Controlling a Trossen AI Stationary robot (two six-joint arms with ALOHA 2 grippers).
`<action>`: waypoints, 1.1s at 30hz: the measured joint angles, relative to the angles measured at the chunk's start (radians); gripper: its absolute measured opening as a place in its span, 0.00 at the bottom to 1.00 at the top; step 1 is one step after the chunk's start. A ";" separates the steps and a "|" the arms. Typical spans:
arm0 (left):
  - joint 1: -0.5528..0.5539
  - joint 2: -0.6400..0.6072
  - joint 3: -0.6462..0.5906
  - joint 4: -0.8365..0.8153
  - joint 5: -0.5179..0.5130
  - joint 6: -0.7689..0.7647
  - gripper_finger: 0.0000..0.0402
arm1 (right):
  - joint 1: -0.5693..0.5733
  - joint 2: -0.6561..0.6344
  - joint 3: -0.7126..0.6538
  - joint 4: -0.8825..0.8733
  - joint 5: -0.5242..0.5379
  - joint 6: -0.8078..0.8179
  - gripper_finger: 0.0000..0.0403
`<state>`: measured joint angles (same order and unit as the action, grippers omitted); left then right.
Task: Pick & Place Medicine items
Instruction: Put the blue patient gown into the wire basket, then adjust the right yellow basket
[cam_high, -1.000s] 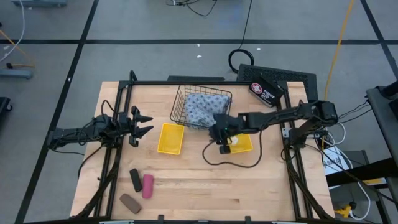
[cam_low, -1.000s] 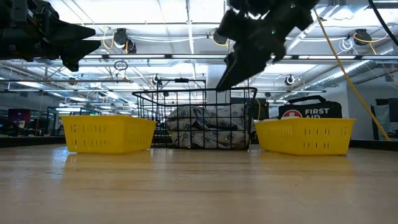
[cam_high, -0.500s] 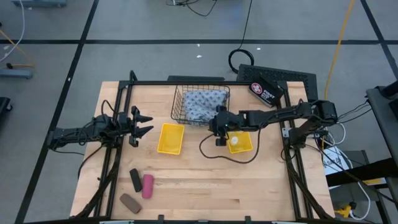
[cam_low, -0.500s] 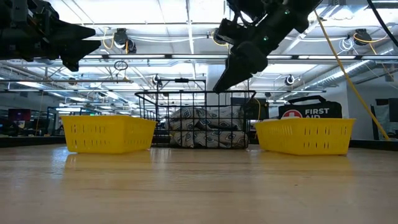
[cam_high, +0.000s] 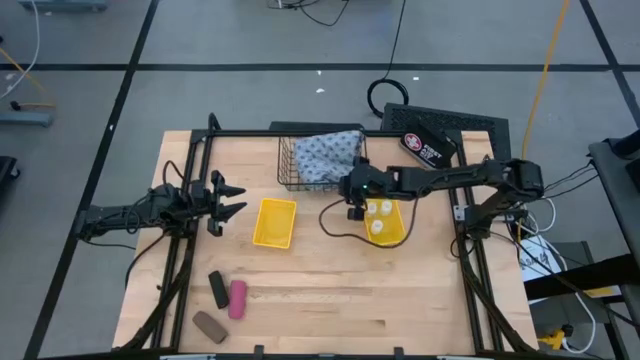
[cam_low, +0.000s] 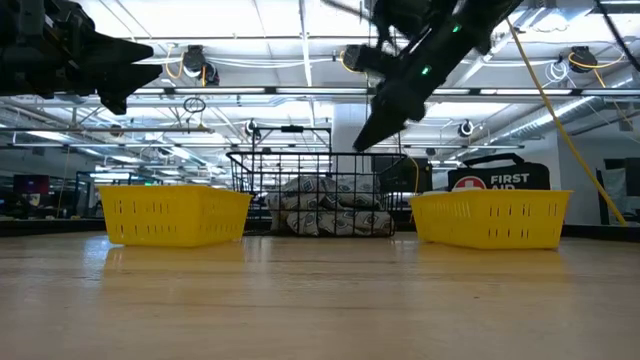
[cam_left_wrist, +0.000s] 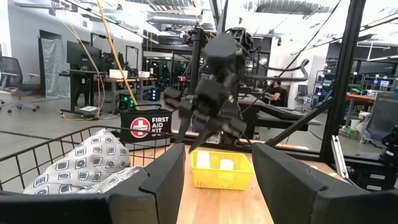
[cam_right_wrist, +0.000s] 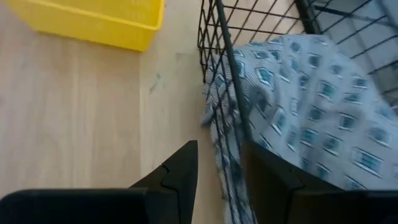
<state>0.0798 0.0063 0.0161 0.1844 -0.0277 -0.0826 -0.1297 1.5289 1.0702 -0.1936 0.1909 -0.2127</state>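
I need to leave the basket with my right gripper and move the tray inward (cam_low: 563, 212), because the yellow tray with the bottles (cam_low: 490, 220) sits too far out past the wire basket's corner.
The blue-grey patterned pouch (cam_high: 328, 153) lies inside the dark wire basket (cam_high: 290, 172) at the table's far middle. My right gripper (cam_high: 352, 192) is shut on the basket's right near corner. Three white bottles (cam_high: 375, 217) stand in the right yellow tray (cam_high: 393, 232). The black (cam_high: 218, 290), pink (cam_high: 238, 298) and brown (cam_high: 209, 326) oblong pieces lie flat on the wood at the near left. My left gripper (cam_high: 232, 197) hangs open above the table's left side, holding nothing. My right gripper has the basket's wire wall (cam_right_wrist: 227, 118) near its top rim between its two fingers, one finger (cam_right_wrist: 180, 165) outside over the wood, the other inside against the pouch. The fingers slant down from the table's right side. The basket's bottom stays on the table.
An empty yellow tray (cam_high: 275, 222) sits left of the middle. A first aid kit (cam_high: 428, 150) lies at the far right corner. A black cable loops over the wood (cam_high: 340, 232) below my right gripper. Open wood lies along the near right.
My right gripper has moved toward the table's far edge and turned, dragging the basket with the pouch along the table toward that edge. The right yellow tray and its bottles, partly covered by the arm before, now show.
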 joint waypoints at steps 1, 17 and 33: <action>0.000 0.000 0.000 0.000 0.000 0.000 0.49 | 0.008 -0.024 0.000 -0.019 0.015 -0.009 0.28; 0.000 0.000 0.000 0.000 0.000 0.000 0.49 | 0.120 -0.394 -0.083 -0.774 0.045 0.399 0.28; 0.000 0.000 0.000 0.000 0.000 0.000 0.49 | 0.200 -0.442 -0.480 -0.437 -0.063 0.516 0.28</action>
<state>0.0799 0.0067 0.0162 0.1844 -0.0277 -0.0826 0.0704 1.0870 0.5905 -0.6301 0.1280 0.3034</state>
